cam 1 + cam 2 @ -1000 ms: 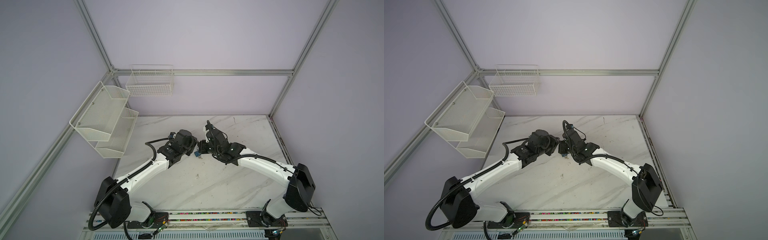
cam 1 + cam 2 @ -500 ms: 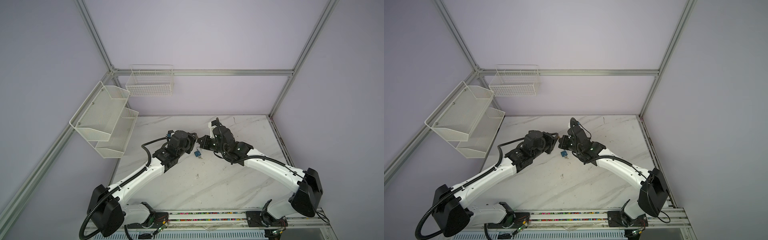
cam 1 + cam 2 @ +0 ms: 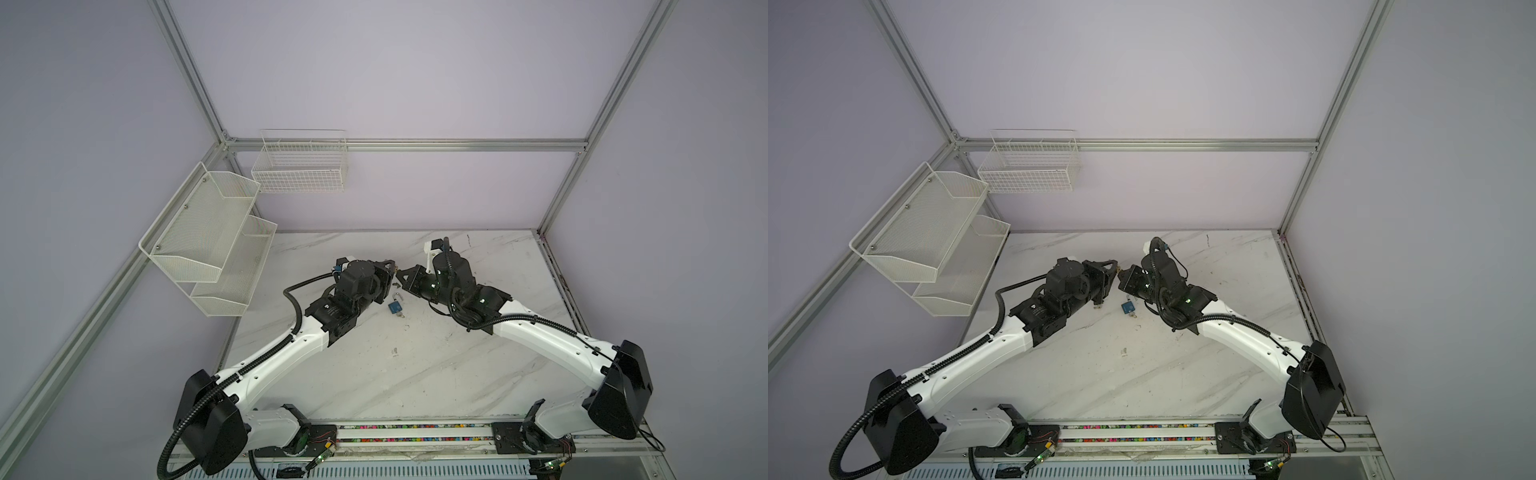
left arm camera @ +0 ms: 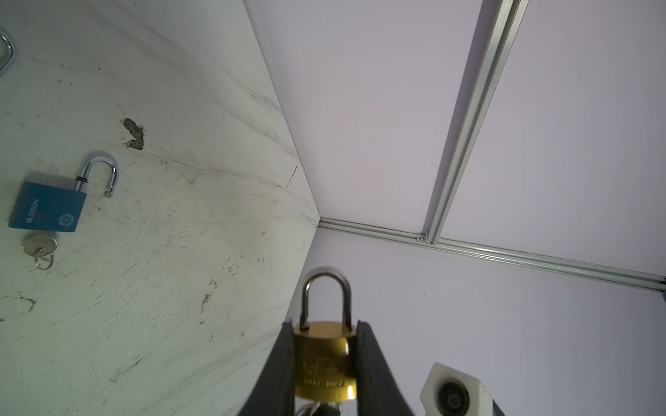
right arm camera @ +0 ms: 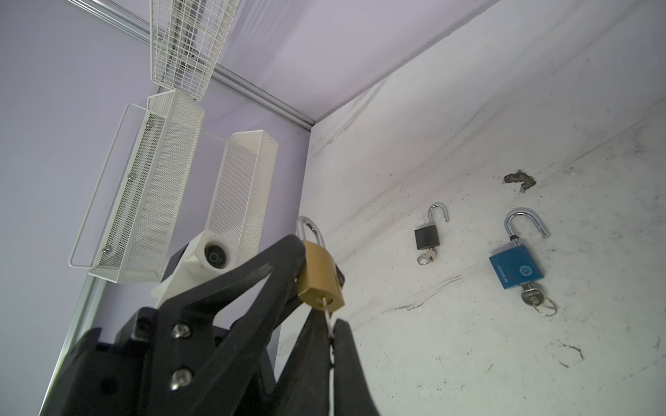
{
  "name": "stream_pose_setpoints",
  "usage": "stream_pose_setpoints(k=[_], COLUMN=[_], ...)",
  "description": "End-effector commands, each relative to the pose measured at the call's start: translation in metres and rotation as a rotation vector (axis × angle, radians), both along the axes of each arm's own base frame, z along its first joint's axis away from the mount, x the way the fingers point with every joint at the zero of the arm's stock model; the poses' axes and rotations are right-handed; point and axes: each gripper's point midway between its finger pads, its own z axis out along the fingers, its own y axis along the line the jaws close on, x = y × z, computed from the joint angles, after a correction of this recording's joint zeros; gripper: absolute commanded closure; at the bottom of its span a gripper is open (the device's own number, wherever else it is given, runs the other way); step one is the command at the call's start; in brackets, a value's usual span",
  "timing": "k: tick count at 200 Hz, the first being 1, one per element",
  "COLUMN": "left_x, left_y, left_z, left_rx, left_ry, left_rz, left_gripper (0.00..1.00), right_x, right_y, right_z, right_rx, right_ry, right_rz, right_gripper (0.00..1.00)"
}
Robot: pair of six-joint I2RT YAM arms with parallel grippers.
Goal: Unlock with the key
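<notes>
My right gripper is on the side that the brass padlock's shackle (image 5: 310, 225) points away from. Next, my left gripper turns the padlock (image 5: 320, 276) back before my right gripper pulls the shackle open.
A brass padlock (image 4: 326, 360) with its shackle (image 4: 326, 288) seated in the body is clamped between the fingers of my left gripper (image 4: 325, 326), held above the back middle of the table. Seen in the right wrist view, the brass padlock (image 5: 319, 277) has a thin silver key (image 5: 327, 313) in its bottom keyhole. My right gripper (image 5: 328, 320) is shut on that key. In both top views the left gripper (image 3: 390, 266) and right gripper (image 3: 402, 272) meet tip to tip, left gripper (image 3: 1113, 264) facing right gripper (image 3: 1122, 274).
A blue padlock (image 3: 395, 306) lies on the marble table (image 3: 415, 365), shackle open, key in it. A small black padlock (image 5: 426, 237) lies open beside it. White mesh shelves (image 3: 208, 241) hang on the left wall, a wire basket (image 3: 299, 166) on the back wall.
Both arms have kept the joined grippers, padlock and key in about the same place over the table. Both grips look unchanged.
</notes>
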Motion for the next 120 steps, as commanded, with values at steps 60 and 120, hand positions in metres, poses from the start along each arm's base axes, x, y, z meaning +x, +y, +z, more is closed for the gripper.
stream_pose_setpoints(k=[60, 120], left_x=[-0.016, -0.031], left_y=[0.007, 0.036], left_z=[0.005, 0.007], left_rx=[0.278, 0.707], left_ry=[-0.087, -0.307], left_rz=[-0.189, -0.334], left_gripper=[1.0, 1.0], right_x=[-0.018, -0.034], right_y=[-0.021, -0.058], right_z=[0.01, 0.037], right_rx=[-0.173, -0.243], right_ry=[-0.1, -0.151], right_rz=[0.024, 0.071], right_gripper=[0.66, 0.5])
